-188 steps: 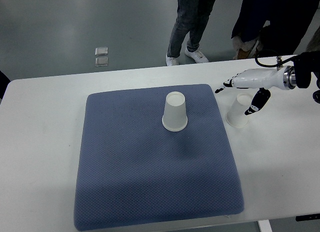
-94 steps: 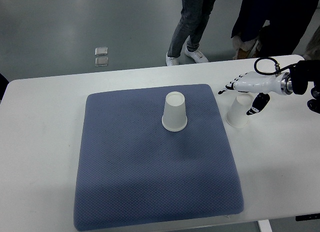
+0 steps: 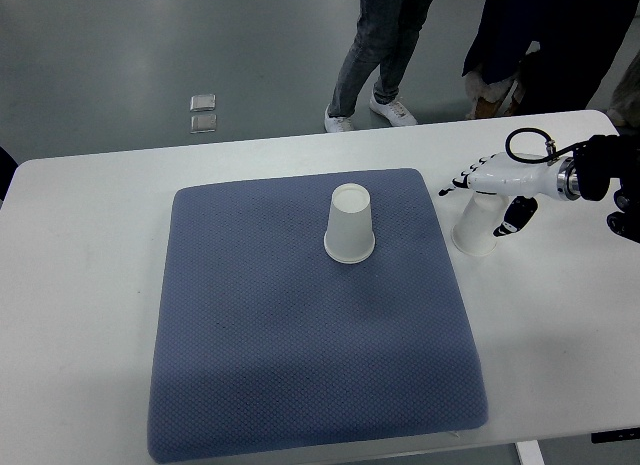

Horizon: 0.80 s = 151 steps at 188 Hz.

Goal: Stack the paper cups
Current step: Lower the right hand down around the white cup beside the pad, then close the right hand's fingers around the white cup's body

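I expect the second cup to slide down over the cup on the blue mat almost to that cup's rim when I lower it, because that cup gets narrower toward the top.
A white paper cup stands upside down on the blue mat, near its far middle. A second white paper cup stands upside down on the white table just right of the mat. My right hand comes in from the right edge and sits over the top of this second cup, fingers spread around it, thumb on its right side. The fingers are not closed on the cup. The left arm is not in view.
The white table ends close behind the cups. Two persons' legs stand just beyond the far edge. Small metal plates lie on the floor behind the table.
My right hand has drawn slightly to the right and lower, settling closer onto the top of the cup beside the mat. Neither cup has moved.
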### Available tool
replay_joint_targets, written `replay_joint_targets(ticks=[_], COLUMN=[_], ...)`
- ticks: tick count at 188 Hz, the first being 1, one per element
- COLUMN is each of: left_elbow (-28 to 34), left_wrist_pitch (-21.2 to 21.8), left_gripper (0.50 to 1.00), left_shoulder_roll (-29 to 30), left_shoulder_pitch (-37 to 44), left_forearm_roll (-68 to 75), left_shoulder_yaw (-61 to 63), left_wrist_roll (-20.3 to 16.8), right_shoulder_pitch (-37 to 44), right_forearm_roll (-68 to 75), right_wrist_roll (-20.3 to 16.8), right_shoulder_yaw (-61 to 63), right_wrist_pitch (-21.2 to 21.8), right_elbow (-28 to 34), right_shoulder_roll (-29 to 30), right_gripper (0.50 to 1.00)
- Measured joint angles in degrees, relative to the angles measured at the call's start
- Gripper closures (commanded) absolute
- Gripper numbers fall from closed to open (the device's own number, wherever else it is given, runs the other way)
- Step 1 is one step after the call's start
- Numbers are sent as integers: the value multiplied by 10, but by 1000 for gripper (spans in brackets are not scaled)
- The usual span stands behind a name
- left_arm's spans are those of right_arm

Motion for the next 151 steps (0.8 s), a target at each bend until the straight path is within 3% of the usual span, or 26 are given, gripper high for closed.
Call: replay_joint_targets(ticks=[52,151], left_elbow=[0,0], left_wrist_pitch=[0,0], left_gripper=[500,500], left_shoulder_roll=[0,0], left_shoulder_pitch=[0,0], left_forearm_roll=[0,0], left_shoulder_yaw=[0,0], left_wrist_roll=[0,0], right_shoulder_pitch=[-11,-17], right_forearm_roll=[-2,-21], right_wrist_roll=[0,1], right_shoulder_yaw=[0,0], right_wrist_pitch=[-1,-11], right_elbow=[-3,-23], right_shoulder_roll=[6,20], right_gripper=[650,795])
